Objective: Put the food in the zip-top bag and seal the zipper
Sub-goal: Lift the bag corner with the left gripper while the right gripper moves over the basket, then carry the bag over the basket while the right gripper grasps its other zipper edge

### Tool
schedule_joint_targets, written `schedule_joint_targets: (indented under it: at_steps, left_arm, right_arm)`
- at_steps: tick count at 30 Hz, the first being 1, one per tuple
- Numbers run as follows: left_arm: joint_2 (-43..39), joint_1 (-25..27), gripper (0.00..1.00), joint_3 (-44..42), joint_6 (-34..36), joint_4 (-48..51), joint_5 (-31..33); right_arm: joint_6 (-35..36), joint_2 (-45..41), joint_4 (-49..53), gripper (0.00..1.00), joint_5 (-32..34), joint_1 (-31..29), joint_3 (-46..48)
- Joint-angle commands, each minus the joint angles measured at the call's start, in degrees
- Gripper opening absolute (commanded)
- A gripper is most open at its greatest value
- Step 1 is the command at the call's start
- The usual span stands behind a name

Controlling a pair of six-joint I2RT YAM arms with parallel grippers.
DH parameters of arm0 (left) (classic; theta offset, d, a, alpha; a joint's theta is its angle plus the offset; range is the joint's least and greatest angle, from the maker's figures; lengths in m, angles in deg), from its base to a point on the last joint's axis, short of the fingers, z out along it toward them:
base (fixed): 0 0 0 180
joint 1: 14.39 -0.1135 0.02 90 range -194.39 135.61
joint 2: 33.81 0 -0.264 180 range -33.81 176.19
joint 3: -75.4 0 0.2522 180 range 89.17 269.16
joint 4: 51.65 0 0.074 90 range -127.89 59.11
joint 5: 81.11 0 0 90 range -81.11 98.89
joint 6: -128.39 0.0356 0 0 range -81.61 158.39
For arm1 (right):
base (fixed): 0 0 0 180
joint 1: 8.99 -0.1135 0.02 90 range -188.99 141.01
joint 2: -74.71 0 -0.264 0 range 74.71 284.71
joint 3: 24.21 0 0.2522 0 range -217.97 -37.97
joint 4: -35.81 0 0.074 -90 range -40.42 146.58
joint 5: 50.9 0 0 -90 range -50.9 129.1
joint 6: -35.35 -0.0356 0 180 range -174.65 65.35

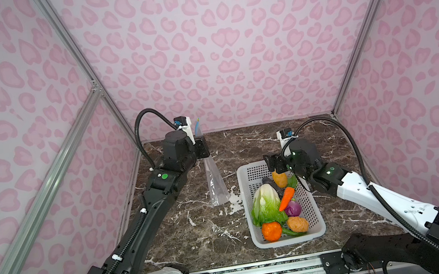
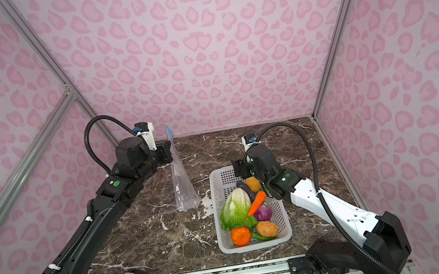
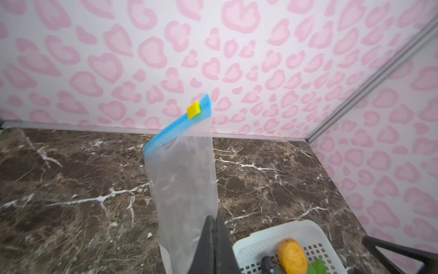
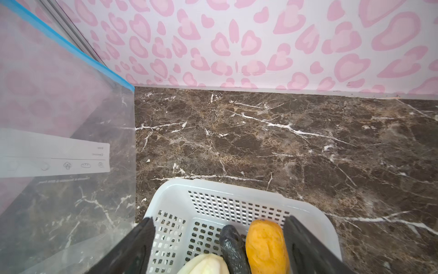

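Note:
With the bag's blue zipper (image 2: 169,133) far from my right gripper, my left gripper next tips the bag over the basket (image 2: 223,178) before my right gripper takes the zipper.
My left gripper (image 3: 214,219) is shut on one side edge of the clear zip-top bag (image 3: 184,180) and holds it upright over the table, seen edge-on in both top views (image 1: 215,185). Along its upper edge runs the blue zipper (image 3: 176,123) with a yellow slider (image 3: 193,110). The food lies in a white basket (image 1: 287,241): cabbage (image 1: 266,204), carrot (image 1: 286,198), onion (image 1: 293,208), orange fruit (image 1: 271,231), potato (image 1: 297,223). My right gripper (image 4: 218,220) is open over the basket's far end, its fingers on either side of a second potato (image 4: 266,246) and the dark eggplant (image 4: 233,249).
The marble table (image 1: 197,235) is walled on three sides by pink patterned panels. The basket (image 2: 255,245) stands right of centre, close beside the hanging bag (image 2: 183,190). The bag's white label (image 4: 59,154) faces the right wrist camera. A metal rail (image 1: 262,272) runs along the front edge.

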Motion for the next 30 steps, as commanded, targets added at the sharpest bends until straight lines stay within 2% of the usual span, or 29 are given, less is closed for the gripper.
schedule_joint_targets:
  at_steps: [1, 5, 9, 16, 22, 26, 30]
  left_arm:
    - [-0.21, 4.43, 0.03, 0.22, 4.68, -2.41, -0.38]
    - [1.14, 11.64, 0.03, -2.52, 4.00, -2.67, -1.81]
    - [2.28, 18.74, 0.03, -6.09, 2.53, -2.66, -0.54]
    - [0.49, 26.77, 0.03, -13.50, -0.92, -5.81, 2.51]
    - [1.40, 32.97, 0.03, -17.44, -3.90, -6.68, 6.81]
    - [0.51, 34.58, 0.03, -20.57, -7.21, -8.09, 9.55]
    - [-0.88, 35.04, 0.03, -22.00, -8.32, -8.87, 10.73]
  right_arm:
    - [-4.30, -1.77, -2.00, 0.85, -0.32, 1.37, 2.04]
    - [-9.76, -5.13, -4.29, 0.83, -5.35, 5.56, 5.28]
    - [-14.49, -8.58, -6.92, 0.82, -10.63, 10.87, 9.09]
    - [-24.02, -8.28, -6.94, 0.79, -20.98, 17.83, 11.00]
    - [-30.21, -2.73, -9.31, 0.65, -31.40, 19.40, 11.30]
    - [-34.28, 0.63, -12.71, 0.54, -37.53, 19.25, 13.27]
    - [-38.49, 3.06, -18.80, 0.44, -40.67, 18.82, 17.13]
